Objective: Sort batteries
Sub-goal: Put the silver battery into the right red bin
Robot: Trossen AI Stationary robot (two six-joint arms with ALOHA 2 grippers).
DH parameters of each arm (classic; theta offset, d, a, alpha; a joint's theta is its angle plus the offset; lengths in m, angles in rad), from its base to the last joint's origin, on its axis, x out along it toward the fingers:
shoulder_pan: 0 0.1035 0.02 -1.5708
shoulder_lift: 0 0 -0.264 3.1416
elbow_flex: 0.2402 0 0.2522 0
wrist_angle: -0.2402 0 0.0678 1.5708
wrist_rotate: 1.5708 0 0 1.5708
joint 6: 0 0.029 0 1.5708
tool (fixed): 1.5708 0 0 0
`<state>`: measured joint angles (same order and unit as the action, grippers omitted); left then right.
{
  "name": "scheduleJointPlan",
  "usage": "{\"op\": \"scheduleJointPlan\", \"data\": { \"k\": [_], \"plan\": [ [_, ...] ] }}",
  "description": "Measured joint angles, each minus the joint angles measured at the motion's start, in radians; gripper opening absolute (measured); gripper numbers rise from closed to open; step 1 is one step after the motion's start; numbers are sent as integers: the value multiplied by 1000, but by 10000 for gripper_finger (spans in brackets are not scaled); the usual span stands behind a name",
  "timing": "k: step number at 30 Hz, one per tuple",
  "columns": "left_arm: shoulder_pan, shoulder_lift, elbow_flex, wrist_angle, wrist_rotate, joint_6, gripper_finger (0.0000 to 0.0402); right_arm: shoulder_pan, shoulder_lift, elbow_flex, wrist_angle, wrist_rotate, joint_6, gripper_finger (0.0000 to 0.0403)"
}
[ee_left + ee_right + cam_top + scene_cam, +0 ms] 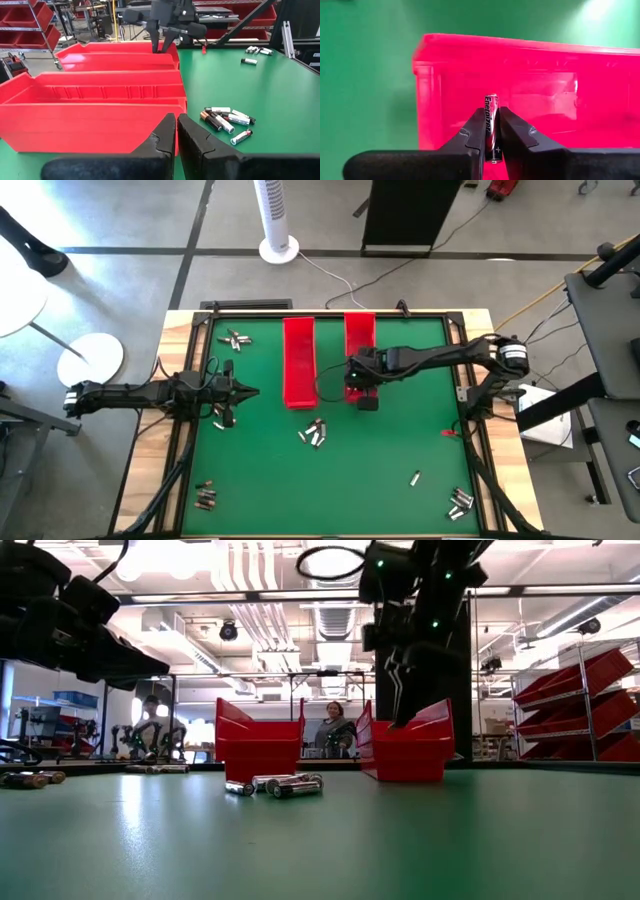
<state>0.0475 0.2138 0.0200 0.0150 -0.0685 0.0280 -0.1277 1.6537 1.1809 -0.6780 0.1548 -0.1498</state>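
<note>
I should keep lowering my right gripper until the battery nears the tray's bottom and then let go, because the battery's loose end (pixel 491 100) points at the empty bottom within the red tray's sides (pixel 470 90).
Two long red trays (pixel 298 362) (pixel 360 332) lie side by side at the table's far middle. My right gripper (pixel 492 113) hangs over the near end of the right tray (pixel 530 75), shut on a silver-and-black battery (pixel 491 107). My left gripper (pixel 176 131) waits shut at the table's left, pointing level toward the left tray (pixel 95 107). Loose batteries lie on the green mat in small heaps: one (pixel 314 432) in front of the trays, others far left (pixel 236 338), near left (pixel 205 496) and near right (pixel 460 502). My right gripper pinches the battery's long sides (pixel 491 125) between its two fingers. The battery lies along the fingers, its marked plus end back between them and its other end (pixel 491 97) sticking out past the tips. The fingers slant steeply down. The battery is clear of the tray.
A single battery (pixel 415 477) lies alone at the near right, and a few more (pixel 222 416) lie just beside my left gripper. Open green mat lies between the heaps. People and red shelf bins show in the room beyond the table.
</note>
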Motion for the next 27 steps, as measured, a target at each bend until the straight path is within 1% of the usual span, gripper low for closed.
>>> {"op": "scheduleJointPlan", "data": {
  "k": [2,6,12,17,27],
  "plan": [
    [0,4,0,3,0,0,0,-10,34,17,-2,-1,-27,34],
    [0,8,0,3,0,0,0,-35,95,71,-78,-1,-68,34],
    [0,8,0,2,0,0,0,-87,151,112,-83,-3,-135,37],
    [0,8,0,2,0,0,0,-121,193,118,-84,-55,-142,36],
    [0,8,0,2,0,0,0,-128,244,119,-79,-58,-135,40]
  ]
}}
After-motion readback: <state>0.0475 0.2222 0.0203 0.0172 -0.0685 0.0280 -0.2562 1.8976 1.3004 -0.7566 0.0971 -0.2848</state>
